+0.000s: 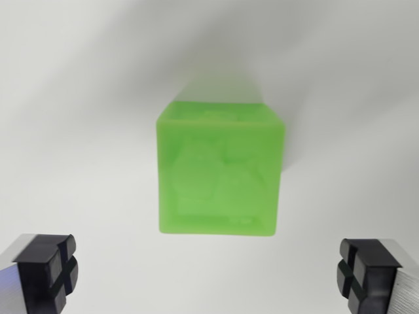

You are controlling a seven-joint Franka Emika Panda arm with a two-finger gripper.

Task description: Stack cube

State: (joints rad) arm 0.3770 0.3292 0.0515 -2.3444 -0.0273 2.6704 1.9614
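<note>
The cube point(219, 176) will come up in one piece when I lift it, because an unbroken green side point(220, 112) goes from the cube's top down to the surface.
A translucent green cube point(220, 171) with a raised pattern on its top face sits on a white surface, in the middle of the wrist view. It looks tall, as if it may be one cube on another, but I cannot tell. My gripper point(208, 275) is open and hovers above it, nearer the picture's lower edge. One black fingertip point(47, 267) shows at the lower left and the other fingertip point(364, 271) at the lower right. Nothing is between them, and neither touches the cube.
A plain white tabletop point(78, 98) fills the whole view. A soft shadow falls beyond the cube toward the top.
</note>
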